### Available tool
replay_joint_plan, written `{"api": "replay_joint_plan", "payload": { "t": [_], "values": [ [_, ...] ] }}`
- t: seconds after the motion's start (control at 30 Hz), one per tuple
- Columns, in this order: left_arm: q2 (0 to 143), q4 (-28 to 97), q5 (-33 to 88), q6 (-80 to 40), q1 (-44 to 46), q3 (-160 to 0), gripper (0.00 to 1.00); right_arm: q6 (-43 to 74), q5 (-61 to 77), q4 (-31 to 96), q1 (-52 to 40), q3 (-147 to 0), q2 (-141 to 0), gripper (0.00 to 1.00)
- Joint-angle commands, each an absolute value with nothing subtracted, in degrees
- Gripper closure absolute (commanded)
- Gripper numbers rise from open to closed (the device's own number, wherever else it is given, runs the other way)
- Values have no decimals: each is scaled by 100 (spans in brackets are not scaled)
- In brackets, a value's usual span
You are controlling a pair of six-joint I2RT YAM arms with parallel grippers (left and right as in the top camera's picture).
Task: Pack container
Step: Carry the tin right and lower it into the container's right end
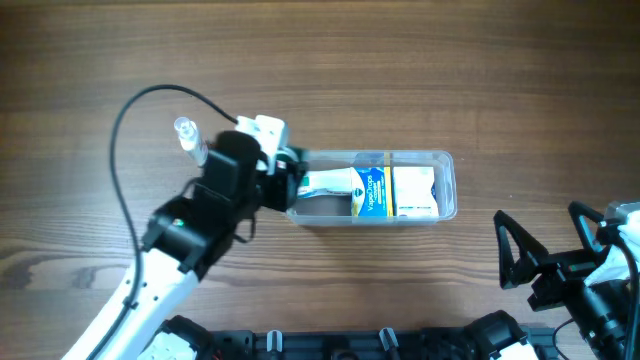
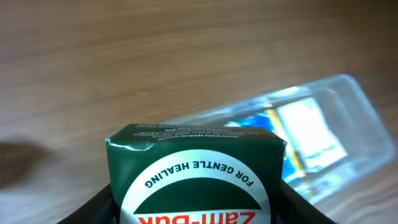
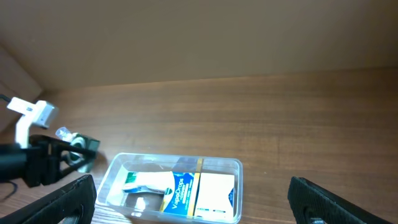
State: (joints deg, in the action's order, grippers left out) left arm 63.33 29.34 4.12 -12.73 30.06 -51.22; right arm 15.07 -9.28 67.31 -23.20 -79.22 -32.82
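Note:
The white box's top (image 1: 414, 190) is free for the Zam-Buk box, so the robot's left gripper keeps going across the container and releases over that top (image 1: 410, 180).
The clear container (image 1: 450, 192) lies on the table right of centre. It holds a blue and white VapoDrops box (image 1: 370, 190), a white and blue box (image 1: 415, 190) and a white and green pack (image 1: 325, 183). My left gripper (image 1: 290, 178) is at the container's left end, shut on a dark green Zam-Buk box (image 2: 196, 168). In the left wrist view the container (image 2: 357, 118) lies just beyond that box. My right gripper (image 1: 520, 252) is open and empty at the lower right, well apart from the container (image 3: 238, 180).
A small clear spray bottle (image 1: 190, 140) stands just left of my left gripper; it also shows in the right wrist view (image 3: 65, 134). A black cable (image 1: 130, 130) loops over the table at the left. Bare wood lies behind and right of the container.

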Motion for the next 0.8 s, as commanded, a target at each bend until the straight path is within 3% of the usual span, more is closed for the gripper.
{"api": "replay_joint_plan", "payload": {
  "t": [0.0,0.33,0.47,0.57,0.77],
  "values": [
    [6873,2408,113,-2154,3743,-5188,64,1461,-1009,6716,-2338,-7937,-3277,0],
    [9435,231,-217,-2493,4936,-5188,66,1461,-1009,6716,-2338,-7937,-3277,0],
    [9723,189,-480,-2488,4967,-5188,60,1459,-1011,6716,-2340,-7937,-3277,0],
    [9732,97,-701,-2488,4965,-5190,44,1459,-1011,6716,-2338,-7937,-3277,0],
    [9539,82,-670,-2495,4980,-5572,40,1461,-1009,6716,-2338,-7937,-3277,0]
  ]
}}
